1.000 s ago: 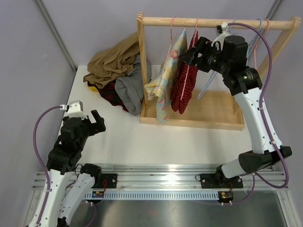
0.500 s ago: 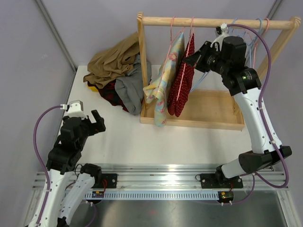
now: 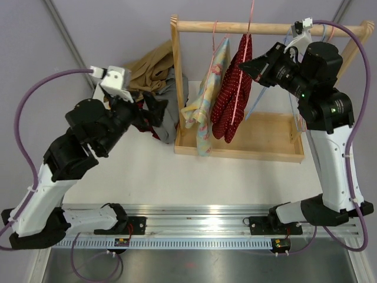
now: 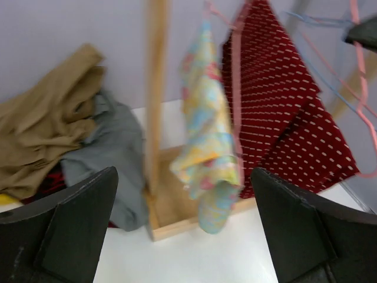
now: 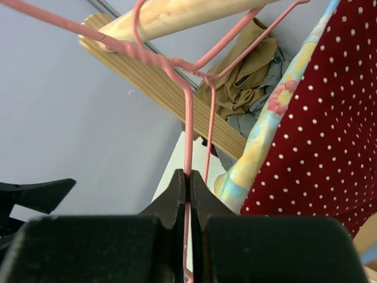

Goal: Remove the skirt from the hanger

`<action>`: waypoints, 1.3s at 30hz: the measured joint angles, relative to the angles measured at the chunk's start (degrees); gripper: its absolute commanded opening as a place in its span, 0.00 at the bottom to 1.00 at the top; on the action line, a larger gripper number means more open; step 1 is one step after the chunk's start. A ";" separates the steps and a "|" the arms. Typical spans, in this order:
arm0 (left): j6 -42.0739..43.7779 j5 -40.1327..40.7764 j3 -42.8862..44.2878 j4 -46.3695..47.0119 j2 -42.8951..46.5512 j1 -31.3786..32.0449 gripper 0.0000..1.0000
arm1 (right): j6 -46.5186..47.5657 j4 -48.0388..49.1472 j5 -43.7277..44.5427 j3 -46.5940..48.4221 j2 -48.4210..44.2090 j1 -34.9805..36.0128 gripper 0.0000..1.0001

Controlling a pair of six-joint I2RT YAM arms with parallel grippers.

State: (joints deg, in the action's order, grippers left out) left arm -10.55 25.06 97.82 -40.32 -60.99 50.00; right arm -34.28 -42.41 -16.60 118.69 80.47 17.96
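Observation:
The pink hanger's wire (image 5: 188, 138) is being held steady by my right gripper, so next my left gripper takes the skirt's lower end (image 3: 224, 131) and pulls the skirt off the hanger.
The red white-dotted skirt (image 3: 232, 97) hangs from a pink wire hanger (image 3: 251, 15) whose top reaches up past the wooden rod (image 3: 283, 27). My right gripper (image 3: 246, 66) is beside the skirt's top. In the right wrist view it (image 5: 188, 177) is shut on the hanger's thin wire (image 5: 187, 135), with the skirt (image 5: 318, 135) to the right. My left gripper (image 3: 154, 109) is raised left of the rack and stands open and empty. In its wrist view the black fingers (image 4: 76, 224) frame the rack, and the skirt (image 4: 277, 106) hangs ahead at right.
A floral garment (image 3: 206, 100) hangs on another pink hanger just left of the skirt. Blue and pink empty hangers (image 3: 291, 41) hang at the rod's right end. The rack's wooden base tray (image 3: 265, 138) lies below. A pile of tan, grey and dark clothes (image 3: 141, 76) lies left of the rack post.
My right gripper has shut on the skirt's hanger and raised it, the skirt shifting right. My left arm has swung up from the near left toward the rack, still open.

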 measured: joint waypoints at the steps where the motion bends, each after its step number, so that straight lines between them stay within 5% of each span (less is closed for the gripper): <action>1: 0.50 0.13 0.15 1.62 -1.07 3.10 0.99 | -0.13 -0.79 0.02 0.00 -1.03 0.00 0.00; 9: 2.62 -6.75 -13.88 15.52 -6.56 19.54 0.99 | -1.42 -4.28 -0.66 -0.39 -8.39 0.00 0.00; 22: 2.58 -14.49 -21.77 35.93 -10.58 21.20 0.98 | -5.27 -6.03 -3.17 -2.03 -16.63 0.00 0.00; 25: 2.56 -15.06 -21.14 39.06 -13.16 21.20 0.81 | -6.36 -6.23 -4.09 -2.32 -17.70 0.00 0.00; 26: 2.49 -15.10 -20.81 40.04 -14.32 21.20 0.47 | -6.58 -6.36 -4.15 -2.38 -17.97 0.00 0.00; 28: 2.05 -15.19 -20.55 41.44 -16.28 21.22 0.08 | -6.80 -6.51 -4.22 -2.49 -18.32 0.02 0.00; 29: 1.86 -15.17 -20.55 42.03 -17.20 21.22 0.00 | -6.95 -6.60 -4.33 -2.49 -18.45 0.02 0.00; 34: 1.18 -14.97 -21.57 44.44 -18.47 21.27 0.00 | -6.95 -7.06 -4.35 -2.49 -18.53 0.02 0.00; 39: -1.49 -13.77 -31.85 48.00 -12.35 22.51 0.00 | -6.58 -7.61 -3.58 -2.47 -18.08 0.07 0.00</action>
State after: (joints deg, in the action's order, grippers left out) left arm -12.03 11.29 65.98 7.68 -73.34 72.51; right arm -40.86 -50.02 -20.18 116.22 62.39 18.02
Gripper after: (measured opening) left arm 0.013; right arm 0.020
